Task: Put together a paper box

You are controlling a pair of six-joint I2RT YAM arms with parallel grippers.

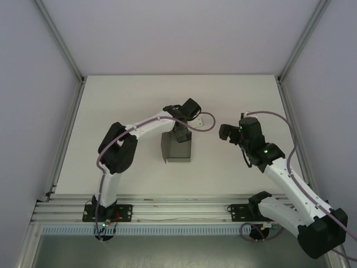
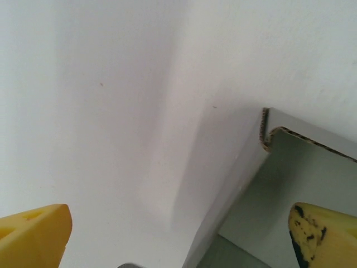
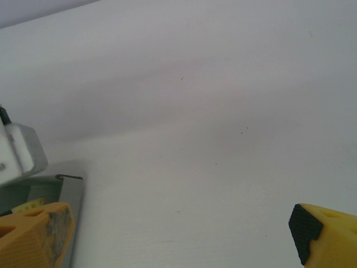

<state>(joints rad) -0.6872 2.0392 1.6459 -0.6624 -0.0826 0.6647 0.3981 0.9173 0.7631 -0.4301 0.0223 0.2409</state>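
Note:
My left arm is lying across the box's far end (image 1: 179, 135) and is in the way of my right gripper. My left gripper should back off before my right gripper reaches into the box (image 1: 179, 149).
The grey paper box (image 1: 177, 147) stands partly folded in the middle of the table, its walls up and its top open. My left gripper (image 1: 180, 135) hangs over the box's far side. In the left wrist view the left gripper (image 2: 178, 237) is open and straddles one wall of the box (image 2: 290, 178), with one yellow finger (image 2: 326, 237) inside and the other outside, neither pressing on it. My right gripper (image 1: 225, 133) hovers to the right of the box, apart from it. In the right wrist view the right gripper (image 3: 178, 237) is open with bare table between its fingers, and the box's edge (image 3: 71, 206) shows at the far left.
The white table (image 1: 111, 111) is walled by white panels with aluminium posts (image 1: 61, 44) at the back corners. An aluminium rail (image 1: 178, 209) carrying both arm bases runs along the near edge. Part of the left arm's white wrist (image 3: 17, 151) shows in the right wrist view.

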